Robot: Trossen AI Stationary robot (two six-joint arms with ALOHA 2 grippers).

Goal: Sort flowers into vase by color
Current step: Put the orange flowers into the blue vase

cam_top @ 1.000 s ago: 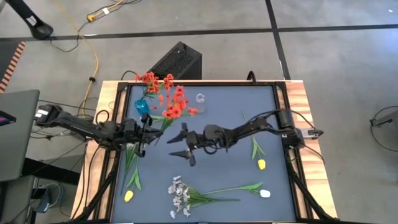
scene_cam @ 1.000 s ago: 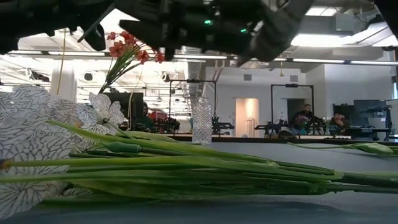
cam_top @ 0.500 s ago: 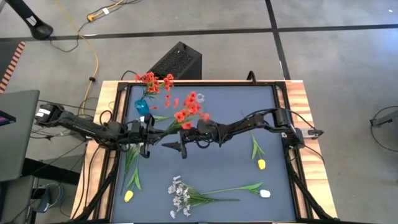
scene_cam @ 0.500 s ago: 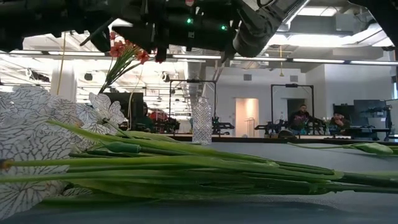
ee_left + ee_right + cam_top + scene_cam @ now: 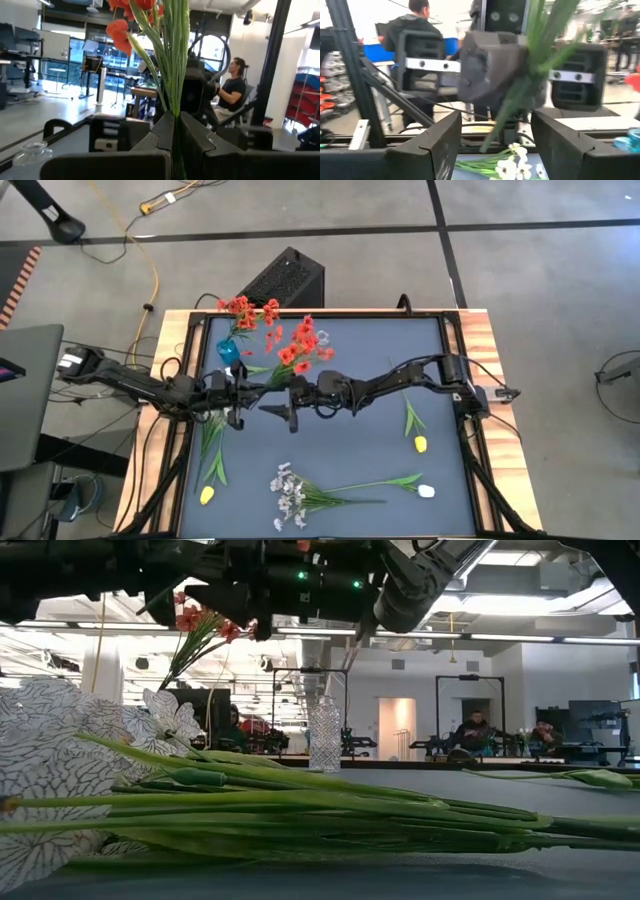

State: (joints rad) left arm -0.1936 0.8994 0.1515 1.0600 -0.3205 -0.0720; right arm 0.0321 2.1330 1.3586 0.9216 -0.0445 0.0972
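Observation:
I need to hold the stem's lower part with my right gripper while my left gripper grips the stem more upright, because the red flower's stem tilts forward from my left gripper.
My left gripper is shut on a red-blossom flower, held above the table between the blue vase and the clear glass vase. The blue vase holds other red blossoms. My right gripper is open, its fingers standing either side of the same stem without touching it. Lying on the table are two yellow tulips, a white tulip and a spray of small white blossoms. My left gripper pinches the red flower's green stem between its two fingers, near the stem's lower end. The fingers come level from the table's left. The flower is lifted clear, its stem slanting toward the far right with the blossoms beyond the fingertips.
The clear glass vase stands near the table's far edge. The white spray and long green stems lie near the near edge. People sit in the room beyond the table. A black box sits off the far edge.
My right gripper has moved up and toward the table's left, closing on the left gripper until its open fingers stand around the stem. The held red flower has swung, its blossoms shifting toward the right and far side, nearer the clear vase.

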